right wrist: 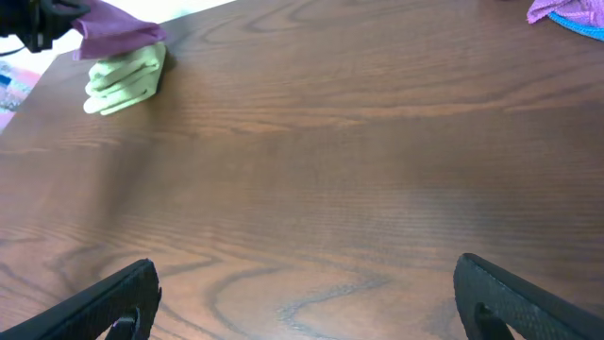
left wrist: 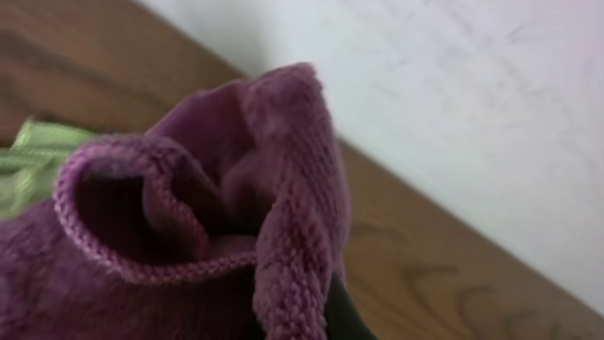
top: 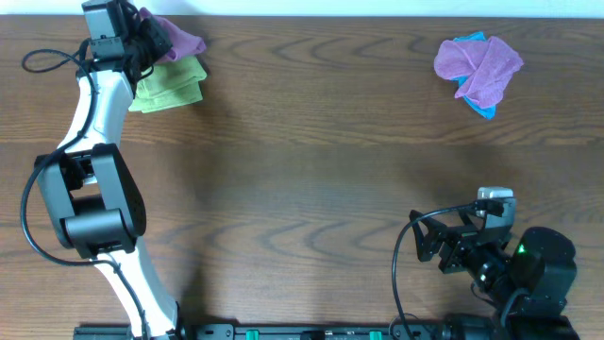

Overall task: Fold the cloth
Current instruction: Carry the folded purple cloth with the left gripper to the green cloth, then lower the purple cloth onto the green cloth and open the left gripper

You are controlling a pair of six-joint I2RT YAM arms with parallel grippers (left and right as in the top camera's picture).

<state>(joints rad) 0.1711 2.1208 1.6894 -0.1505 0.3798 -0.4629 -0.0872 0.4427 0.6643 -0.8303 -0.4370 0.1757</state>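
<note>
The purple cloth [top: 186,42] is hanging over the folded green cloth [top: 173,87], so my left gripper should now lower it until it lies on the green cloth, and then let go.
My left gripper [top: 151,38] is at the table's far left corner, shut on a purple cloth [top: 179,40] that bunches around its fingers. In the left wrist view the purple cloth [left wrist: 208,217] fills the lower left and middle and hides most of the jaws. It hangs over a folded green cloth [top: 170,85], which also shows in the right wrist view [right wrist: 123,80] and at the left edge of the left wrist view [left wrist: 28,156]. My right gripper [right wrist: 307,297] is open and empty, high over bare table at the near right.
A crumpled purple cloth [top: 481,66] lies on a blue cloth [top: 483,106] at the far right; both show in the right wrist view's top corner [right wrist: 566,11]. The table's back edge meets a white wall [left wrist: 453,113] just behind the left gripper.
</note>
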